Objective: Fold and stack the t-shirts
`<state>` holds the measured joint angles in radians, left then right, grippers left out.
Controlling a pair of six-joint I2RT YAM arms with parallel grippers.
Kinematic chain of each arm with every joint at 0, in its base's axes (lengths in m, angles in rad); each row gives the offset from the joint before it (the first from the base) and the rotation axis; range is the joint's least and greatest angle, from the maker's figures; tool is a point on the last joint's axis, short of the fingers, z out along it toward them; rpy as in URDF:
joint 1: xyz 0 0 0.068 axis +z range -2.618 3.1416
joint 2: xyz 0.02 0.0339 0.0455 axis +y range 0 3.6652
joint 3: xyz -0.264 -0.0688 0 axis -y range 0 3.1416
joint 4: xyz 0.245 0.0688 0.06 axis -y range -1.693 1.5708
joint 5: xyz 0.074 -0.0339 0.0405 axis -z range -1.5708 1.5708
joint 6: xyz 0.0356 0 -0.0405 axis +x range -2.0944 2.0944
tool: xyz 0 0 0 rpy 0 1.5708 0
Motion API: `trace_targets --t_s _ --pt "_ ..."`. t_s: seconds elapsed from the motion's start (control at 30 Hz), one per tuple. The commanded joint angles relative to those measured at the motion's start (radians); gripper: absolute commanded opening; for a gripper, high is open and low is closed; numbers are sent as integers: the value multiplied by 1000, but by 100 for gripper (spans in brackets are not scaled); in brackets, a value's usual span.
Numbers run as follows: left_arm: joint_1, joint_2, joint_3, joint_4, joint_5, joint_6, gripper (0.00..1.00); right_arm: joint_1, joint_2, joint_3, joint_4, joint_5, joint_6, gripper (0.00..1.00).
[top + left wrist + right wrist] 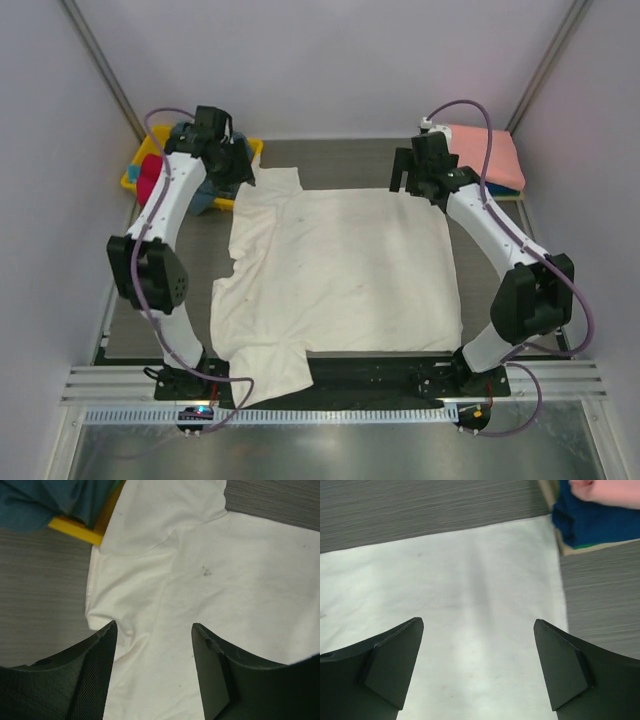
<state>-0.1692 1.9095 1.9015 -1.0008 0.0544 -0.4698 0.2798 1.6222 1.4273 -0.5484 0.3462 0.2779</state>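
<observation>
The cream-white t-shirt's shoulder (242,259) is creased near the yellow bin, so the robot's left gripper should move down to its edge (233,243) and spread it out before the fold.
A large cream-white t-shirt (340,270) lies spread flat on the dark table, its sleeves to the left and its hem to the right. My left gripper (237,168) is open and empty over the far-left sleeve; the left wrist view shows the gripper (154,627) above the creased armpit of the shirt (210,580). My right gripper (412,182) is open and empty over the far-right hem corner; the right wrist view shows the gripper (479,622) above the shirt (470,580). A salmon-pink shirt (487,155) lies folded at the back right, on a navy one (592,522).
A yellow bin (130,181) at the back left holds a magenta shirt (150,175) and a grey-blue one (45,500), right beside the far sleeve. The near sleeve (270,378) hangs over the front rail. Bare table (140,320) lies left of the shirt.
</observation>
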Motion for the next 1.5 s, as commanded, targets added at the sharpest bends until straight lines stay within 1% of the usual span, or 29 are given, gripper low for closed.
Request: trace_targets --t_s 0.0,0.07,0.1,0.2,0.3,0.4,0.43,0.57,0.63,0.67,0.73,0.77,0.87,0.9,1.0,1.07,1.17,1.27,1.3,1.4,1.47 --pt "-6 -222 -220 125 -97 1 62 9 -47 -135 54 -196 131 99" --pt "-18 -292 -324 185 -105 -18 62 9 -30 -189 93 -234 173 99" --pt "-23 -346 -425 203 -108 -39 62 9 -18 -218 102 -246 179 99" --pt "-41 -398 -586 283 -99 -69 61 9 36 -235 148 -271 198 98" --pt "-55 -379 -650 330 -110 -107 59 9 106 -205 177 -302 199 98" --pt "-67 -320 -700 401 -131 -145 57 7 186 -167 183 -326 201 98" --pt "-69 -278 -706 410 -140 -168 57 6 202 -163 183 -329 202 98" --pt "-69 -175 -707 484 -189 -201 57 4 231 -195 220 -332 214 98" --pt "-69 -129 -700 508 -254 -202 57 -2 235 -226 240 -332 215 98" --pt "-66 -78 -679 508 -269 -202 56 -13 242 -241 245 -334 215 98" --pt "-55 -32 -658 507 -297 -201 54 -31 254 -258 246 -332 216 98" --pt "-50 11 -641 508 -303 -201 53 -60 258 -275 248 -332 218 98" --pt "-13 58 -627 502 -309 -201 51 -105 281 -306 254 -368 227 99" --pt "8 65 -625 504 -309 -193 50 -138 286 -314 255 -372 227 99" --pt "31 74 -601 489 -369 -158 49 -195 315 -337 257 -374 230 99" --pt "37 74 -585 464 -424 -145 47 -214 315 -356 274 -386 225 97" --pt "45 71 -546 443 -444 -130 46 -223 317 -354 274 -409 234 97" --pt "42 48 -506 413 -433 -127 46 -220 312 -352 280 -438 234 97" --pt "37 31 -501 409 -432 -128 46 -218 311 -347 281 -467 230 97" --pt "8 -52 -460 372 -447 -115 51 -194 288 -324 257 -481 207 97" --pt "-12 -127 -418 306 -455 -96 55 -168 268 -291 228 -474 193 97"
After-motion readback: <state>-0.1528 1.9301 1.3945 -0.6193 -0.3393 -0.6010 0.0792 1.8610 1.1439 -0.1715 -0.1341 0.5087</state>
